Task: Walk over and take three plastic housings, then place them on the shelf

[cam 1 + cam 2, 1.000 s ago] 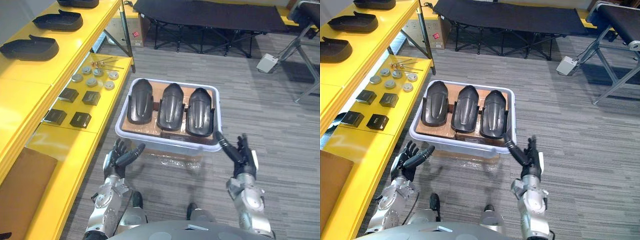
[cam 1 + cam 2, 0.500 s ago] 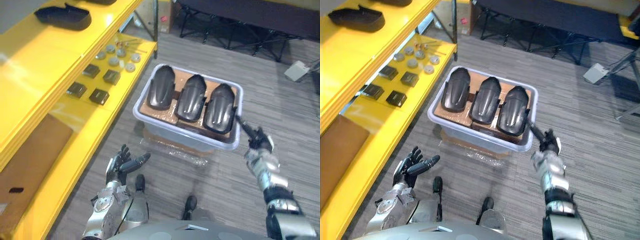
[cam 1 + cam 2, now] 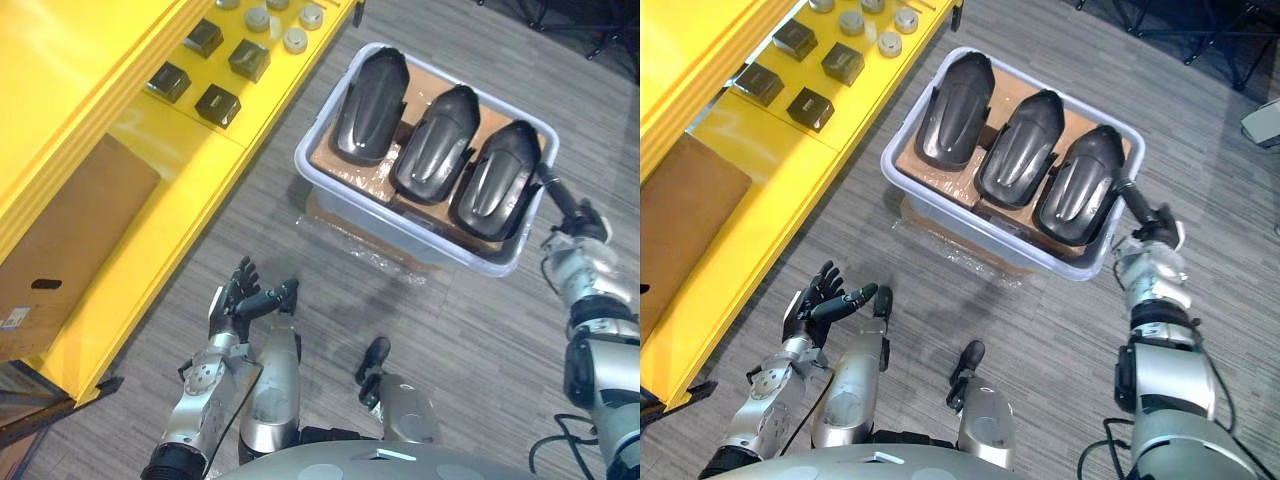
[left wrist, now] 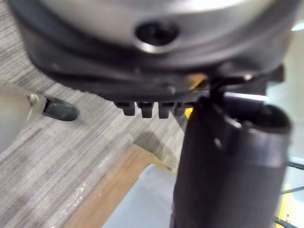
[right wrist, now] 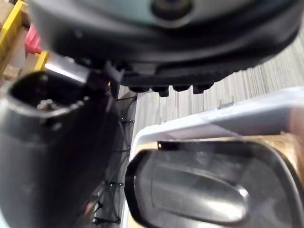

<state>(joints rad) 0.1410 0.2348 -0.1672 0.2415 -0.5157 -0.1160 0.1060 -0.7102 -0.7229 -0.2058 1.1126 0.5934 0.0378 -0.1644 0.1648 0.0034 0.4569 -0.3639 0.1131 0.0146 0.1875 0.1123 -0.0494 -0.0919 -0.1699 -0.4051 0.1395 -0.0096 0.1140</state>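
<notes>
My right gripper will uncover a cardboard box hidden under the housing (image 3: 497,182) that it lifts, because brown cardboard (image 3: 489,126) shows between the housings.
Three dark plastic housings lie side by side in a pale bin (image 3: 970,235) on the floor: a left housing (image 3: 952,100), a middle housing (image 3: 1018,150) and a right housing (image 3: 1080,188). My right hand (image 3: 1145,215) is open, its straight fingers reaching to the bin's right corner beside the right housing. The right wrist view has that housing (image 5: 199,190) just past the thumb (image 5: 52,156), under the bin's rim (image 5: 213,116). My left hand (image 3: 240,305) hangs open over the floor, well short of the bin, holding nothing.
The yellow shelf (image 3: 150,200) runs along the left, carrying small black boxes (image 3: 215,105), grey discs (image 3: 295,40) and a brown cardboard sheet (image 3: 70,250). The bin rests on flat cardboard with clear plastic wrap (image 3: 360,255). Grey carpet lies between me and the bin.
The camera has moved closer and tilted down. My right arm has stretched out to the bin's right corner. The left hand stays low and open.
</notes>
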